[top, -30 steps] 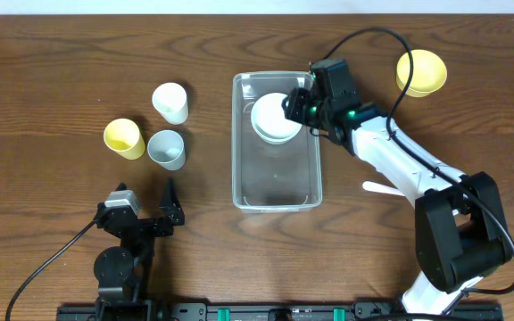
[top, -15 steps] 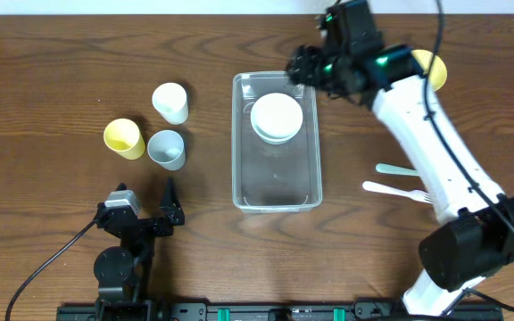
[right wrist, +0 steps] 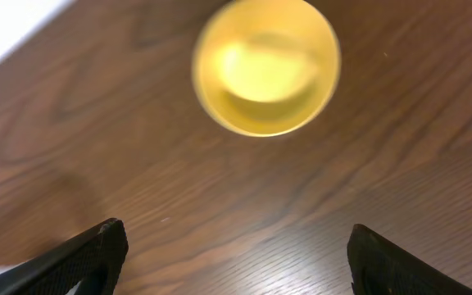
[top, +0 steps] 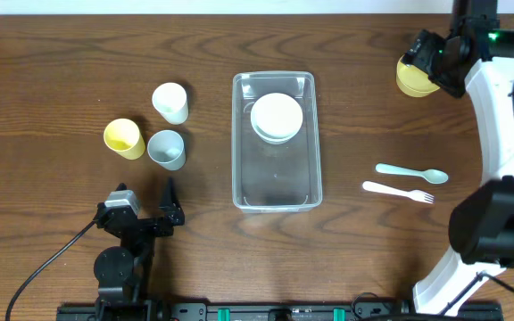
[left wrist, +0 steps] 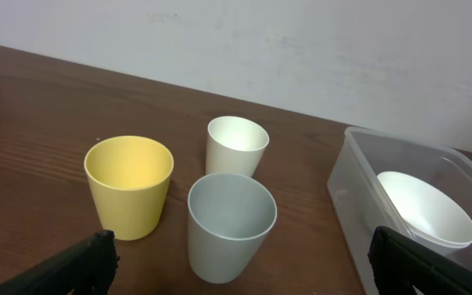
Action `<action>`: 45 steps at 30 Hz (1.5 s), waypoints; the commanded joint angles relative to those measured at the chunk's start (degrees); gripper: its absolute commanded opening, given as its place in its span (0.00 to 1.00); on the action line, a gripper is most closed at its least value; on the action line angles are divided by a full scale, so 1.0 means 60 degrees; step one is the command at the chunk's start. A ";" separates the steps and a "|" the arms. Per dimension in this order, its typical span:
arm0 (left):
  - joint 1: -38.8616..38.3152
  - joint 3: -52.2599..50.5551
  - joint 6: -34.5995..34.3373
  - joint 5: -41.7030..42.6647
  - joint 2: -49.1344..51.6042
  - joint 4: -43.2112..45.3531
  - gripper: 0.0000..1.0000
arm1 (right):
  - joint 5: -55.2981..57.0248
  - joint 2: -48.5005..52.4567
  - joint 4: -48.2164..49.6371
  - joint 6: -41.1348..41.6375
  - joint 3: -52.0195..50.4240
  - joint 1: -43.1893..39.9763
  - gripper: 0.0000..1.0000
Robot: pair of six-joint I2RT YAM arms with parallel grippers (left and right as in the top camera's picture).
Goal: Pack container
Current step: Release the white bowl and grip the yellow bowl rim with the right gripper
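The yellow bowl (top: 413,78) stands with its open side up and is clear of its neighbours. My right gripper should go on going down until its fingers are on both sides of the bowl's rim (right wrist: 315,113) and close there.
The clear container (top: 276,192) sits mid-table with a white bowl (top: 277,117) in its far half; it also shows in the left wrist view (left wrist: 359,205) with the bowl (left wrist: 423,209). A yellow bowl (top: 410,80) lies at the far right and shows in the right wrist view (right wrist: 266,65). My right gripper (top: 434,55) is open and empty, raised over that yellow bowl; in its own view (right wrist: 232,254) only bare wood lies between the fingers. My left gripper (top: 145,214) is open and empty at the near left. Yellow (top: 123,138), pale-blue (top: 167,149) and white (top: 170,102) cups stand left.
A pale-blue spoon (top: 411,172) and a white fork (top: 398,190) lie on the table right of the container. The cups show in the left wrist view: yellow (left wrist: 129,185), pale-blue (left wrist: 230,225), white (left wrist: 236,145).
My right gripper let go of the white bowl in the container, then rose and swung right to above the yellow bowl. The left arm has not moved.
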 commanded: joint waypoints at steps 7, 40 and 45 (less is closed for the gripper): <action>0.0022 -0.0273 0.0157 0.0069 -0.0044 -0.0127 0.98 | -0.0302 0.1967 0.0182 0.0193 0.0113 -0.0521 0.85; 0.0022 -0.0273 0.0157 0.0069 -0.0044 -0.0127 0.98 | 0.0280 0.3759 0.2277 0.2007 0.0109 -0.1173 0.73; 0.0022 -0.0273 0.0157 0.0069 -0.0044 -0.0127 0.98 | 0.0244 0.3767 0.2339 0.1810 0.0117 -0.1173 0.57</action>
